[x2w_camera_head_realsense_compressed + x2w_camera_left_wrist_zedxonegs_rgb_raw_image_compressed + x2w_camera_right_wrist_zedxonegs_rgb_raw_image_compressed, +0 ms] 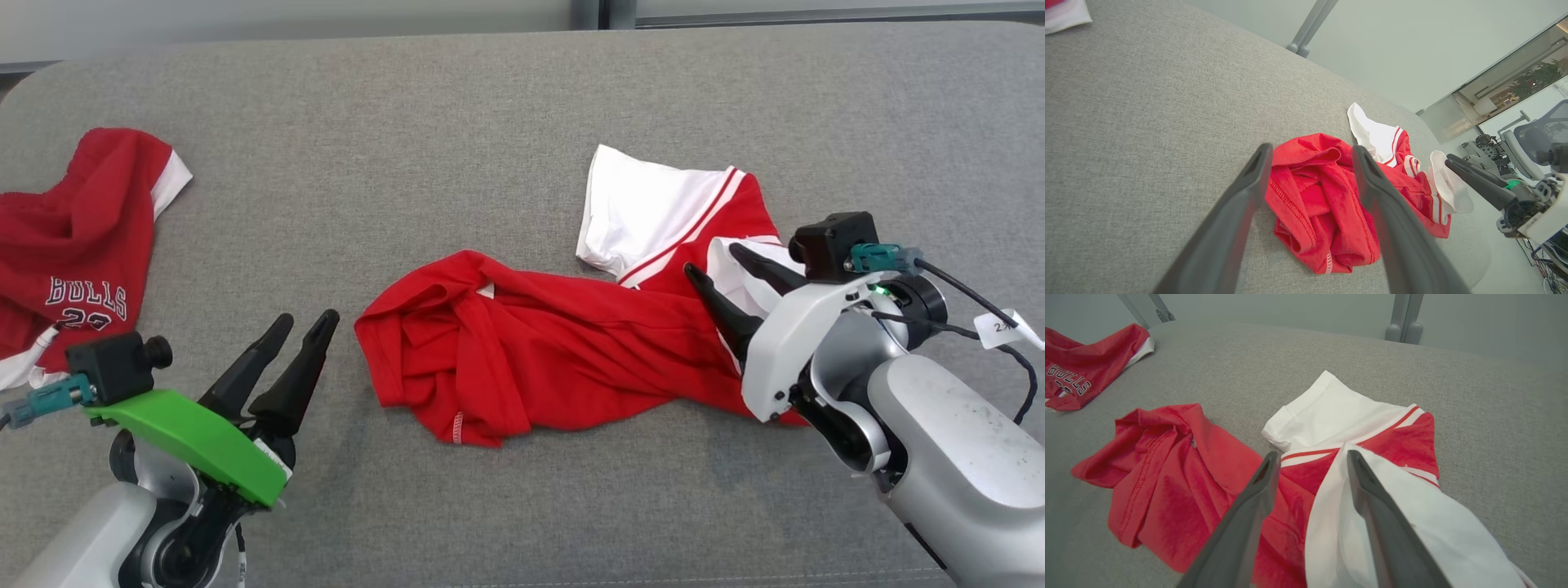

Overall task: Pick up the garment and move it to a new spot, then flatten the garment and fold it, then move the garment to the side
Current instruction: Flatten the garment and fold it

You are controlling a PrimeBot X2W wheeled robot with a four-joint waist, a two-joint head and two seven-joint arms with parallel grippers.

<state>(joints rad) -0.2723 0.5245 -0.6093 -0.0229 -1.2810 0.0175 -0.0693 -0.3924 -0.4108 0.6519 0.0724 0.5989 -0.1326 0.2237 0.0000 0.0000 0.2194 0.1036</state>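
The garment's red body [573, 351] is bunched up, and the other red jersey has "BULLS" lettering [86, 296] on it. I should expect hidden lettering when I spread the garment out.
The garment [555, 359] is a red shirt with white sleeves, lying crumpled across the middle of the grey cushion; it is also in the left wrist view [1314, 196] and the right wrist view [1180, 477]. My right gripper [712, 258] hovers over its right end. Its fingers stand apart around a fold of the white sleeve [1331, 522], which rises between them [1313, 454]. My left gripper [306, 318] is open and holds nothing, a little left of the garment's bunched red end, and its fingers frame that end [1312, 149].
A second red jersey [73, 245] with "BULLS" lettering lies bunched at the cushion's left edge. The grey cushion [408, 122] stretches bare behind and in front of the garment. Beyond its right edge stand an office chair [1543, 134] and equipment.
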